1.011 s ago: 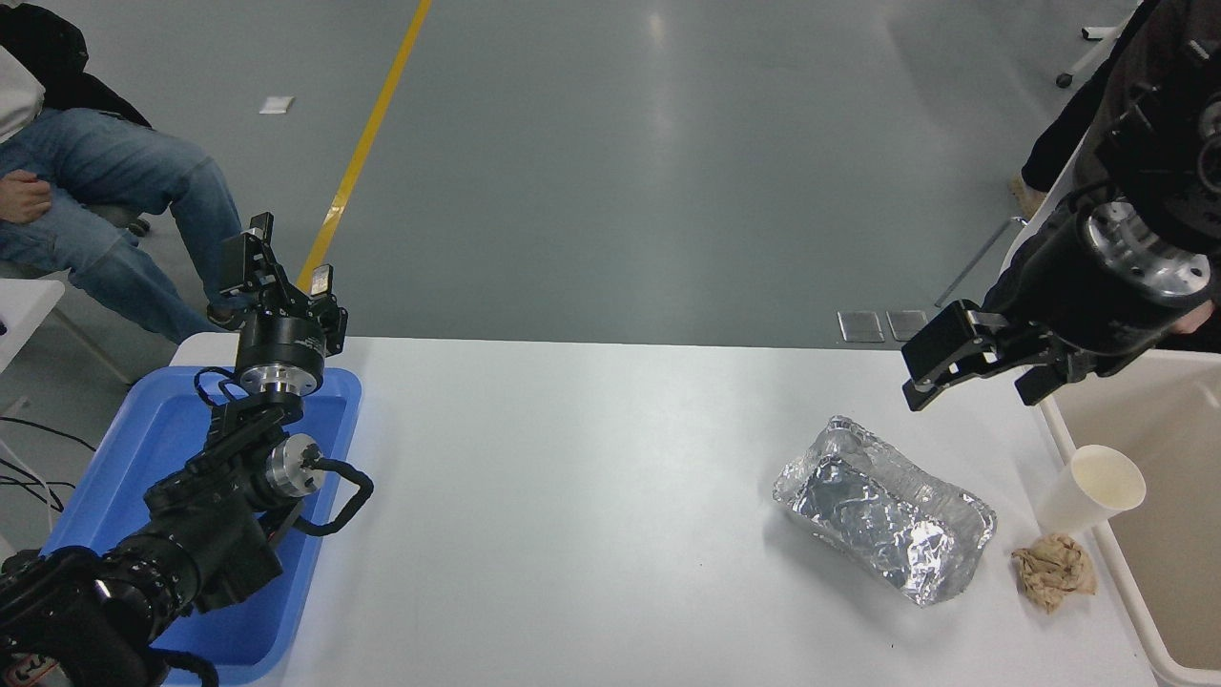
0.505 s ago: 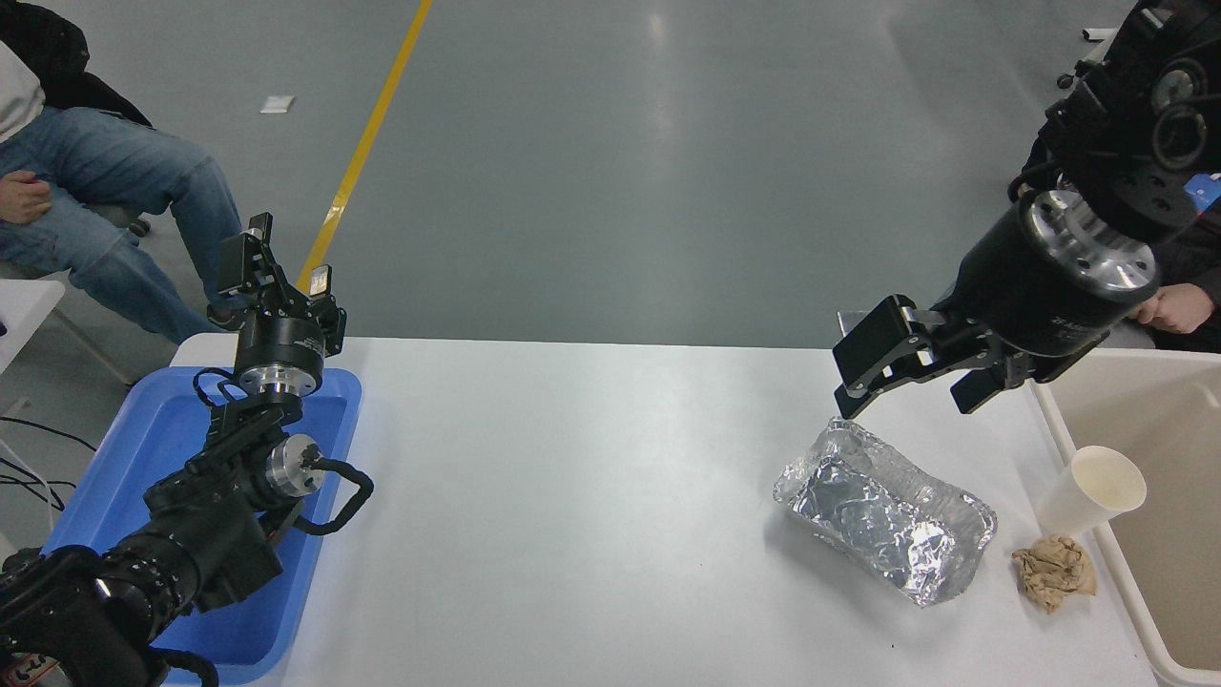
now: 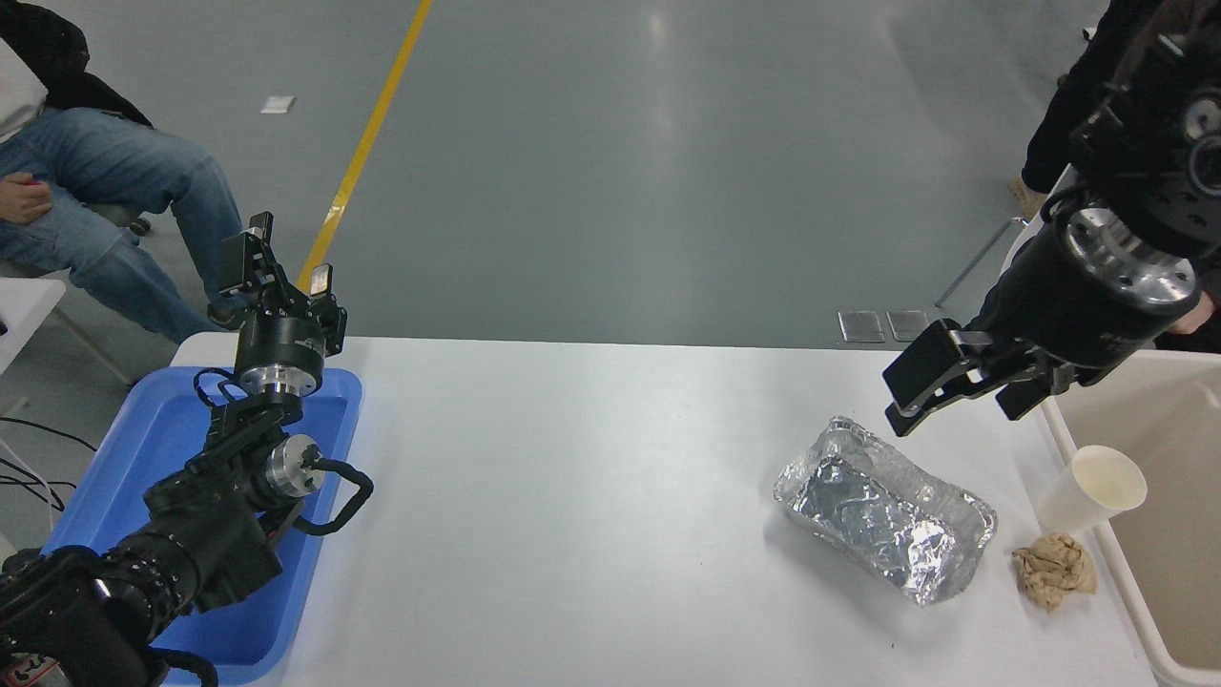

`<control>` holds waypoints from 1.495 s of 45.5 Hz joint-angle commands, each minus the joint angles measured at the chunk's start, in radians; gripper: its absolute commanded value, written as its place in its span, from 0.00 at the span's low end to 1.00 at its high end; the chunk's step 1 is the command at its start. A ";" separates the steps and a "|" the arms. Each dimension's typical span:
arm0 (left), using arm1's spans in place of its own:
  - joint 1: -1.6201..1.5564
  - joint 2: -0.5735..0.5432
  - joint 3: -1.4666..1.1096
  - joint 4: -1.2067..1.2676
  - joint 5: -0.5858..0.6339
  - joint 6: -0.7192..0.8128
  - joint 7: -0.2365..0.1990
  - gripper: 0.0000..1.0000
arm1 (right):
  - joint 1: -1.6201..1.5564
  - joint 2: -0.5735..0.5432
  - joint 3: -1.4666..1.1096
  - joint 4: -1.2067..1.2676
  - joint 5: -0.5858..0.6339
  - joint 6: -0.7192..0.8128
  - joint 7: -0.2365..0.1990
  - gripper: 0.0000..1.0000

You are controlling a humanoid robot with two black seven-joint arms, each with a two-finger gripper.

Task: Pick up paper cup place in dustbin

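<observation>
My gripper will lift the white paper cup (image 3: 1093,490) free on its own, because the brown paper wad (image 3: 1054,571) only sits next to the cup's base.
The white paper cup (image 3: 1087,496) stands upright at the table's right edge, against the outer rim of the beige dustbin (image 3: 1183,448). My right gripper (image 3: 954,408) is open and empty. It hovers above the table, up and to the left of the cup, just beyond the far end of the foil container, and touches nothing. My left gripper (image 3: 279,267) is parked, open, over the blue tray at the lower left.
A crinkled silver foil container (image 3: 887,510) lies left of the cup. A crumpled brown paper wad (image 3: 1054,570) lies just in front of the cup. A blue tray (image 3: 143,448) is at the table's left. A person in jeans (image 3: 114,210) sits at far left.
My right gripper swung left over the foil container's far end, then came back right, toward the cup. Cup, wad, foil and left arm have not moved.
</observation>
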 commanded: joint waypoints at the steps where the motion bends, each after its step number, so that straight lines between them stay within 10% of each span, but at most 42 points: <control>1: 0.000 0.000 0.000 0.000 0.000 0.000 0.000 1.00 | -0.172 -0.160 -0.012 -0.169 -0.303 -0.020 -0.003 1.00; 23: 0.000 0.000 0.000 0.000 0.000 0.000 0.000 1.00 | -0.764 -0.277 0.254 -0.725 -0.328 -0.135 0.006 1.00; 68: 0.000 0.000 -0.001 0.000 0.000 0.000 0.000 1.00 | -1.292 -0.191 0.549 -1.001 -0.303 -0.431 0.000 1.00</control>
